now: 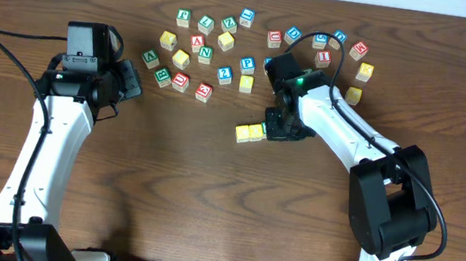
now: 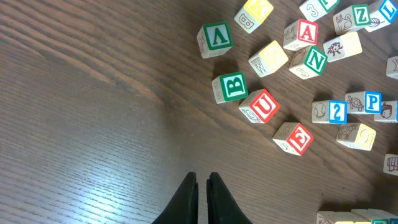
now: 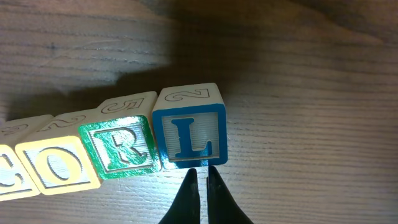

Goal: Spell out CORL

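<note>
Next, my right gripper moves to the L block's free side (image 3: 227,127) while my left gripper braces the C block, because the L block stands crooked (image 3: 157,138) against the R block.
In the right wrist view, four letter blocks stand side by side in a row: a yellow C (image 3: 6,177) cut off at the left edge, a yellow O (image 3: 59,168), a green R (image 3: 121,149) and a blue L (image 3: 189,134). My right gripper (image 3: 202,172) is shut and empty, its tips right at the near face of the L block. In the overhead view the two yellow blocks (image 1: 250,133) show, and my right gripper (image 1: 282,126) hides the R and L. My left gripper (image 2: 202,178) is shut and empty over bare table.
Several loose letter blocks lie scattered at the back of the wooden table (image 1: 163,193), from a green block (image 1: 150,58) to a yellow one (image 1: 354,95). The left wrist view shows a green B (image 2: 230,87) and a red U (image 2: 261,106). My left arm (image 1: 127,82) is at the left.
</note>
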`<state>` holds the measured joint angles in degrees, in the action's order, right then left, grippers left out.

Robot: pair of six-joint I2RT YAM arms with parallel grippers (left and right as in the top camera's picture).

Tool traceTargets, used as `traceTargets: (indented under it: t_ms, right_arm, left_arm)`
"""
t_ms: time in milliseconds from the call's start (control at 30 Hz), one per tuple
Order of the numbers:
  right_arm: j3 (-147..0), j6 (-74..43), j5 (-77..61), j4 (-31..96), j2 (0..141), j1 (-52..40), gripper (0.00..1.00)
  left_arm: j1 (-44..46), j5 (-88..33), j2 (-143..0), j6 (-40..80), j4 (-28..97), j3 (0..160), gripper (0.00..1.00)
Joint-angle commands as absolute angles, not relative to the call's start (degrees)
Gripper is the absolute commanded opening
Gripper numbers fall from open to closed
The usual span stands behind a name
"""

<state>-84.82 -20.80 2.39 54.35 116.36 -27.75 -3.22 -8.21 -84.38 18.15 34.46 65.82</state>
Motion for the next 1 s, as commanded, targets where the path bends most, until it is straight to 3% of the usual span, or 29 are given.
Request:
traceTargets:
  t_ms: [0,200,433,967]
  right_arm:
    - [-86.37,-21.12,2.87,55.40,114.34,-27.35,0.01]
    - [-89.06,-20.93,3.36,57.39,112.16,-26.11,0.02]
    - [-89.01,-19.51,-0.45,55.20,114.02,-21.26,0.06]
    - [-89.01,-17.85,-7.29,51.81,120.49,-19.16,0.02]
  left_arm:
    - [-3.20,-7.66,-84.99,17.63,34.46,65.36,0.08]
    - [-1.91,-7.70,-84.99,17.67,35.16,65.36,0.08]
    - [6.85,-7.66,-86.72,24.95,35.57,64.18,0.07]
    - [19.33,-8.56,-100.82,33.78,31.16,64.18,0.08]
